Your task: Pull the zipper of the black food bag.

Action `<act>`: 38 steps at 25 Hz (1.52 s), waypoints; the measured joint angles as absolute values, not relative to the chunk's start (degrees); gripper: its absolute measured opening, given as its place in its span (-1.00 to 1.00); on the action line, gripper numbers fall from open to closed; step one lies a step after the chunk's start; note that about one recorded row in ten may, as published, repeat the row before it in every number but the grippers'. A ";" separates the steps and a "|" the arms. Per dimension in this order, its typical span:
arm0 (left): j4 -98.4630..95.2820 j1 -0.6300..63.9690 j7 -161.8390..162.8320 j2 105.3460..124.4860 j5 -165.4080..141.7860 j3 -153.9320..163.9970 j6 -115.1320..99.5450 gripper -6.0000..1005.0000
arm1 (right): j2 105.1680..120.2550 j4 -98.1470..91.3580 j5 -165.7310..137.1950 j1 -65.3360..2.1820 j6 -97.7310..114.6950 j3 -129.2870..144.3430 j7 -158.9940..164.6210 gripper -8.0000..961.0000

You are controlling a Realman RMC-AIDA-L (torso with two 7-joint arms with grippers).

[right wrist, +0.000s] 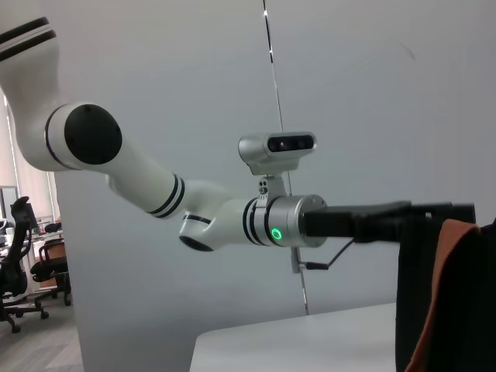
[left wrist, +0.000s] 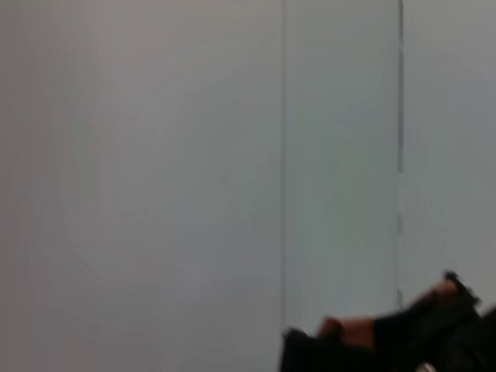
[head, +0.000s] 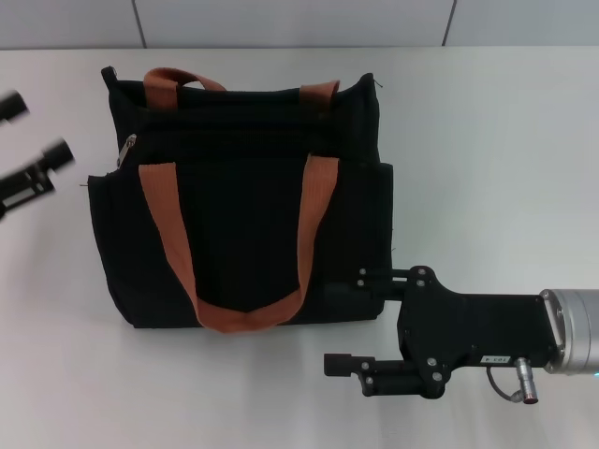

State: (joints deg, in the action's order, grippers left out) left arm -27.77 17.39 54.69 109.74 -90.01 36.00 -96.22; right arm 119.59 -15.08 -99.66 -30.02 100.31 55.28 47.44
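The bag's edge [head: 105, 174] beside the silver zipper pull [head: 126, 149] lies unheld, so my left gripper should hold that edge of the bag while my right gripper reaches across to the zipper pull.
The black food bag [head: 243, 215] stands upright on the white table [head: 487, 140], with two rust-orange strap handles [head: 309, 224]. The silver zipper pull [head: 128, 148] sits at the left end of the zipper line near the bag's upper left corner. My left gripper [head: 37, 131] is open, hovering left of that corner, apart from the bag. My right gripper [head: 351, 321] is open at the bag's lower right corner, its upper finger [head: 370, 279] against the bag's edge. The left wrist view shows only a corner of the bag [left wrist: 403, 341].
A pale wall with panel seams [head: 281, 19] runs behind the table's far edge. In the right wrist view the left arm [right wrist: 155, 194] reaches across toward the bag [right wrist: 465, 310], with office chairs [right wrist: 31, 271] far behind.
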 joint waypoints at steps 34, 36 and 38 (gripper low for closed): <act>-29.09 23.80 51.42 113.30 -101.94 28.09 -93.86 -0.48 | 119.62 -14.86 -89.66 -30.73 102.99 55.22 48.31 0.26; -29.46 23.82 50.87 113.56 -101.94 26.79 -95.82 -0.58 | 119.59 -15.43 -85.76 -31.33 105.27 55.20 52.28 0.25; -29.59 24.02 50.78 113.64 -101.94 26.63 -96.84 -0.68 | 119.49 -16.22 -83.46 -32.26 105.75 55.19 57.03 0.25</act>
State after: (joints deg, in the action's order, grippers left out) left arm -29.59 24.02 50.78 113.64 -101.94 26.63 -96.84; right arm 119.49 -16.22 -83.46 -32.26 105.76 55.19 57.03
